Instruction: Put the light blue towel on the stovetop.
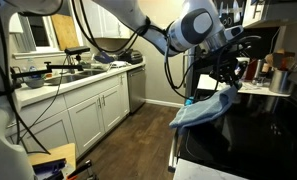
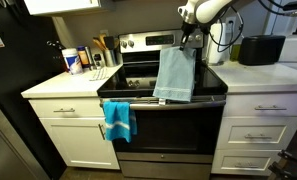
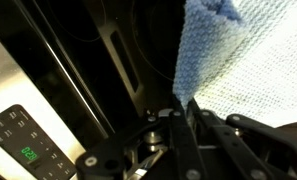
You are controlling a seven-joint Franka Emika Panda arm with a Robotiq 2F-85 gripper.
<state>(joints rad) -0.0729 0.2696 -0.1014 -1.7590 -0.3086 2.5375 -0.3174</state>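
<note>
I keep moving my gripper toward the control panel (image 2: pixel 150 41) and let go over the stovetop, because the light blue towel's lower edge (image 2: pixel 172 98) is at the stovetop's front edge.
The light blue towel (image 2: pixel 175 73) hangs from my gripper (image 2: pixel 188 42) above the black stovetop (image 2: pixel 138 78); its lower edge drapes over the stove's front edge. In an exterior view the towel (image 1: pixel 208 108) dangles below the gripper (image 1: pixel 225 80) over the stovetop (image 1: pixel 258 120). In the wrist view the gripper's fingers (image 3: pixel 185 105) are shut on a corner of the towel (image 3: pixel 238 50), with the dark stovetop (image 3: pixel 98 40) beneath.
A brighter blue towel (image 2: pixel 118 120) hangs on the oven door handle. Bottles and utensils (image 2: pixel 88 58) stand on the counter beside the stove. A black appliance (image 2: pixel 260 48) sits on the counter on the stove's other side. The stove's control panel (image 3: pixel 23 145) shows in the wrist view.
</note>
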